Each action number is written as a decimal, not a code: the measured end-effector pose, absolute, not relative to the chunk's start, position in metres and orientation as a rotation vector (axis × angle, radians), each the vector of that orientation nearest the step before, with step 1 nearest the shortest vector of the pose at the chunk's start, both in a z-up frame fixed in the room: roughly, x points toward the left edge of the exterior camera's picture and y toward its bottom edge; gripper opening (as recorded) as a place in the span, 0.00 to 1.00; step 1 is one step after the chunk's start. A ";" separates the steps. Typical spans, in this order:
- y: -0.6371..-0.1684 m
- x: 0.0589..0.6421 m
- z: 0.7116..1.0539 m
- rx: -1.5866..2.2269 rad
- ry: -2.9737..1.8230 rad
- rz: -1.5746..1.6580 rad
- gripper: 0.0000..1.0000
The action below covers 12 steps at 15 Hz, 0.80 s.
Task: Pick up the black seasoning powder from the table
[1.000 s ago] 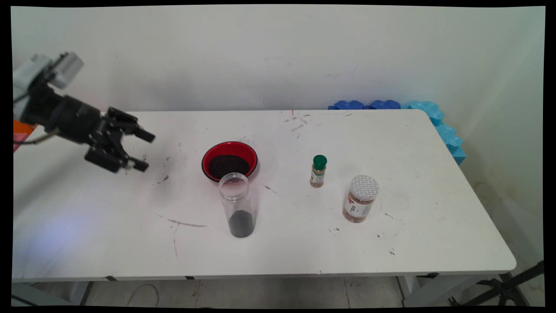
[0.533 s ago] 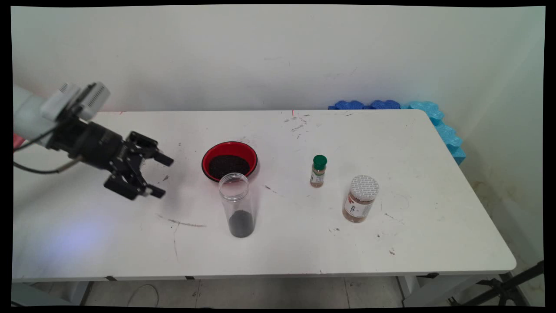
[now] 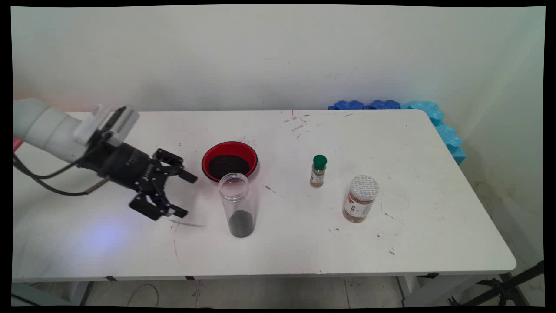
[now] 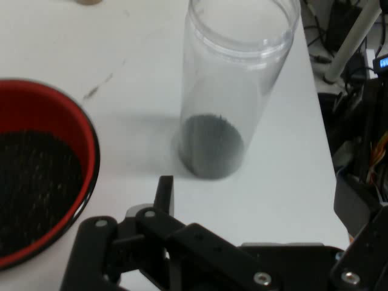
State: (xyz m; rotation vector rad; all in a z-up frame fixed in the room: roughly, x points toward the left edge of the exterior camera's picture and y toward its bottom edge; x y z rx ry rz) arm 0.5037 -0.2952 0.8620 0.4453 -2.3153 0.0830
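Observation:
I expect the dark grains (image 3: pixel 241 224) to slide along the jar's side and pour out when I tip the clear jar, because they lie loose below the jar's open top (image 3: pixel 233 185).
My black gripper (image 3: pixel 186 195) hangs open well above the table, pointing right, with nothing between its fingers. A short way to its right stands a tall clear lidless jar (image 3: pixel 236 204) with a layer of dark grains at its bottom. In the hand view that jar (image 4: pixel 233 91) stands straight ahead, and both fingertips (image 4: pixel 163 193) and the linkage show. A red bowl (image 3: pixel 229 160) of dark grains sits just behind the jar; its rim (image 4: pixel 90 145) fills the hand view's left side.
A small spice bottle with a green cap (image 3: pixel 318 171) stands right of the bowl. Farther right is a wider jar with a white lid (image 3: pixel 360 198). Blue foam pieces (image 3: pixel 434 119) line the table's far right corner. Black cables trail from the arm at the left.
The arm has swung in from the left and come down and to the right, bringing the open gripper close to the clear jar. Nothing on the table has moved.

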 end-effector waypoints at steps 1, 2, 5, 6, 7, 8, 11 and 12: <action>-0.297 0.498 0.860 0.441 -2.312 0.082 1.00; -0.298 0.491 0.857 0.435 -2.309 0.076 1.00; -0.303 0.474 0.851 0.424 -2.301 0.063 1.00; -0.305 0.469 0.849 0.420 -2.298 0.061 1.00; -0.306 0.465 0.847 0.417 -2.296 0.059 1.00; -0.308 0.462 0.845 0.415 -2.294 0.058 1.00; -0.312 0.452 0.841 0.412 -2.286 0.057 1.00; -0.313 0.450 0.839 0.412 -2.284 0.056 1.00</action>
